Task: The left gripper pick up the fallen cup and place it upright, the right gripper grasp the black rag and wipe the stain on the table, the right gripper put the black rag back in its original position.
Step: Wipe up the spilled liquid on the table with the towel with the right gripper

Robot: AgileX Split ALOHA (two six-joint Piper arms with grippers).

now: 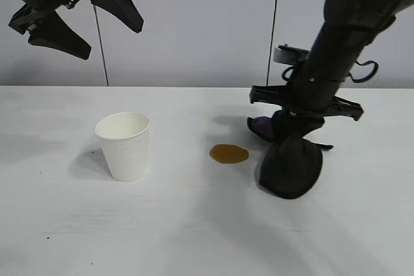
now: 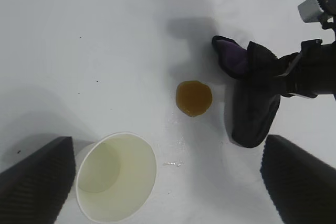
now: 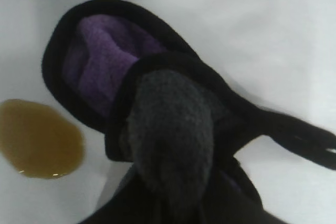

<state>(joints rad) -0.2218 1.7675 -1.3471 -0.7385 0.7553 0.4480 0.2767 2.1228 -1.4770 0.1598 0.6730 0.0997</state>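
The amber-brown stain (image 1: 229, 154) is uncovered next to the black rag. Next, my right gripper wipes the rag over to the stain's edge (image 1: 212, 153) near the cup and then pulls it back.
The white paper cup (image 1: 124, 145) stands upright on the table (image 1: 194, 237), left of centre; it also shows from above in the left wrist view (image 2: 115, 177). My left gripper (image 1: 110, 40) is open and empty, raised high above the table's left side, its fingers (image 2: 37, 182) spread wide. The amber-brown stain (image 1: 229, 154) lies mid-table, right of the cup. My right gripper (image 1: 299, 119) is shut on the black rag (image 1: 291, 166), which hangs from it just right of the stain. The rag's purple patch (image 3: 105, 56) shows beside the stain (image 3: 39, 140). The right fingers are hidden by the cloth.
A grey wall with vertical seams stands behind the table. A small white-grey block (image 1: 288, 54) sits on the right arm above the rag. Bare tabletop lies in front of the cup and the stain.
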